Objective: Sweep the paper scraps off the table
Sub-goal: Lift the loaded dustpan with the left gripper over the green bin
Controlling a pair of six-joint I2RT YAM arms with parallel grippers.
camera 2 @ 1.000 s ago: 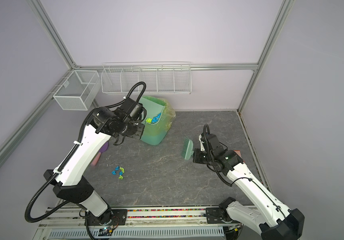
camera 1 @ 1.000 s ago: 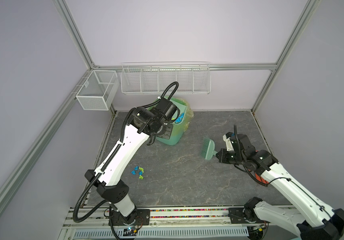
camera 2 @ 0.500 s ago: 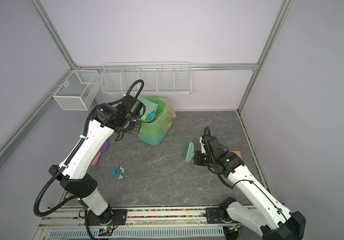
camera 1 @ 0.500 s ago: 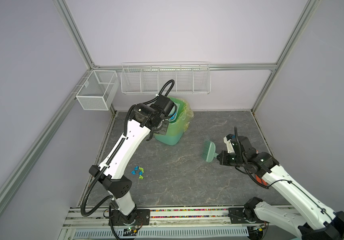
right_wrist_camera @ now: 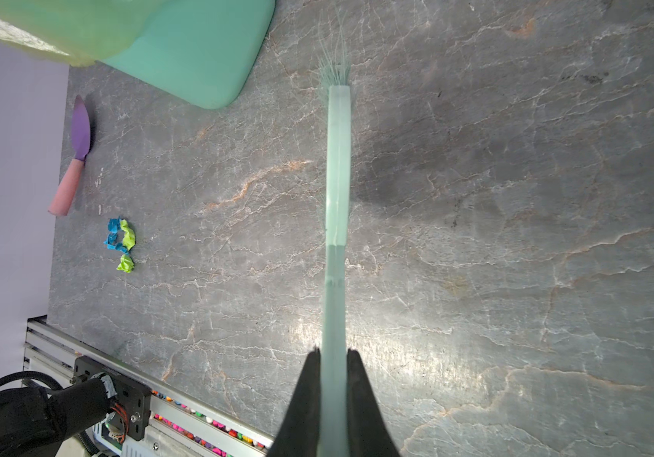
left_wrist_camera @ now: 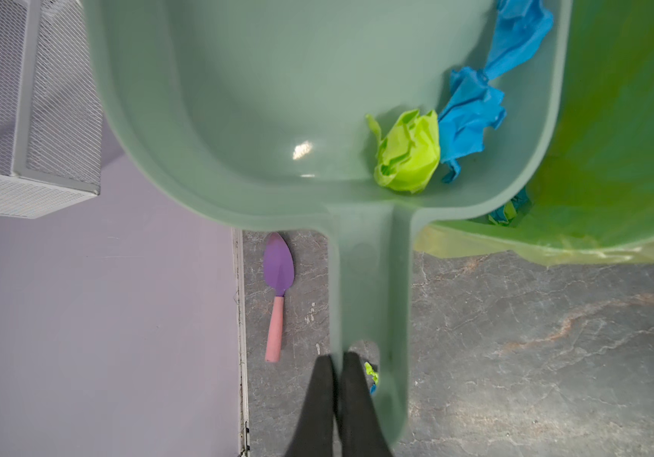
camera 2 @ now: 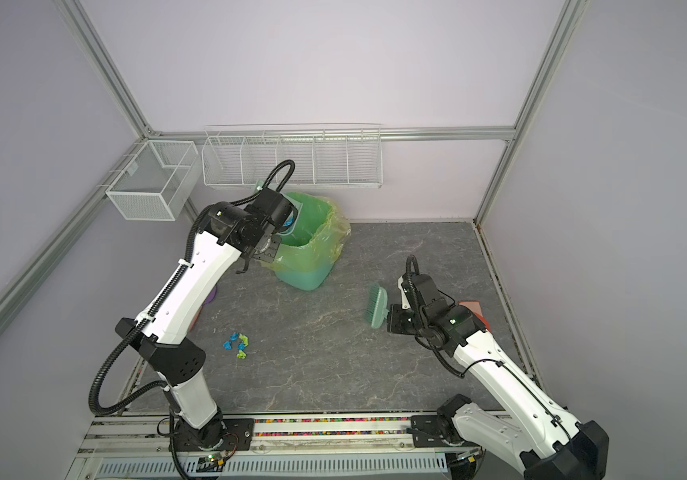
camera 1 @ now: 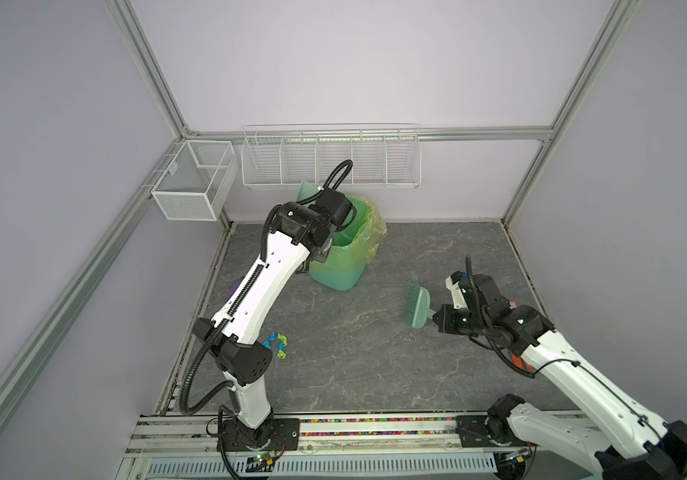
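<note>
Lime and blue scraps are still in the dustpan's corner (left_wrist_camera: 435, 145), so next I tilt the dustpan more steeply over the lined green bin (camera 2: 309, 224) with my left gripper before I collect the remaining cluster.
Several blue and lime paper scraps (camera 1: 277, 345) (camera 2: 237, 344) (right_wrist_camera: 121, 245) lie in a small cluster on the dark marbled table (camera 1: 375, 365), beside the left arm's base. My left gripper (left_wrist_camera: 337, 360) is shut on the handle of a green dustpan (left_wrist_camera: 277, 99), held tilted over the lined green bin (camera 1: 348, 259) (camera 2: 310, 253). A lime scrap (left_wrist_camera: 408, 158) and a blue scrap (left_wrist_camera: 471, 114) rest in the pan's corner. My right gripper (right_wrist_camera: 334, 354) is shut on the handle of a green brush (camera 1: 416, 309) (camera 2: 377, 307), held above the table right of centre.
A purple trowel with a pink handle (left_wrist_camera: 277, 285) (right_wrist_camera: 76, 158) lies by the left wall. Wire baskets (camera 1: 192, 183) (camera 1: 329, 162) hang on the back rails. An orange object (camera 2: 472, 309) sits behind the right arm. The arms' mounting rail (camera 1: 375, 428) runs along the front edge.
The left arm has lifted the dustpan higher and farther back over the bin. The right arm has shifted slightly, turning the brush; both grips are unchanged.
</note>
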